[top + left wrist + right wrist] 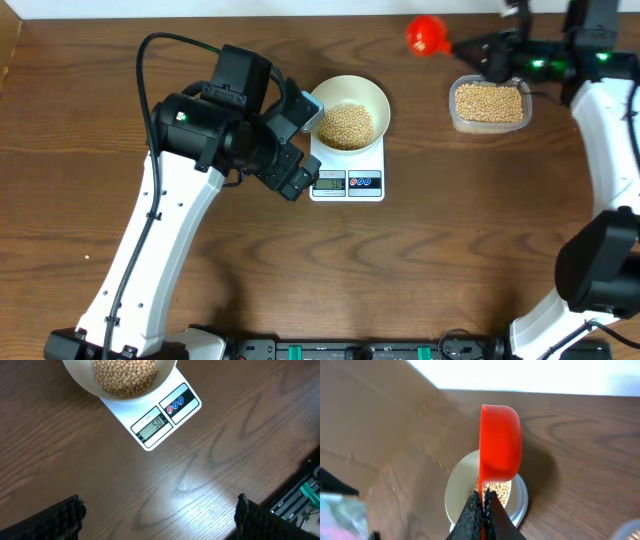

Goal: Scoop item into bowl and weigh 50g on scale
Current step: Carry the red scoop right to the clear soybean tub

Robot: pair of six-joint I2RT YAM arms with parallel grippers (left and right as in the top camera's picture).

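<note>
The scale's display (152,427) shows 50 under the bowl. Next, my right gripper carries the red scoop right and lowers it back into the clear plastic tub (489,103).
The white bowl (372,95) stands on the small white scale (347,184) and holds a heap of pale-tan beans (345,125). In the left wrist view the bowl (82,380) with beans (125,375) is at the top, and the scale (150,435) shows 50 on its display. My left gripper (303,146) is open and empty, just left of the scale; its fingers frame bare table (160,520). My right gripper (487,48) is shut on the handle of a red scoop (425,35), held in the air behind the bowl (457,487). The scoop (500,440) is about level, with its open side up.
A clear plastic tub (489,122) with more beans stands at the back right, under the right gripper. The table's far edge runs just behind the scoop. The left arm's body lies over the table's left middle.
</note>
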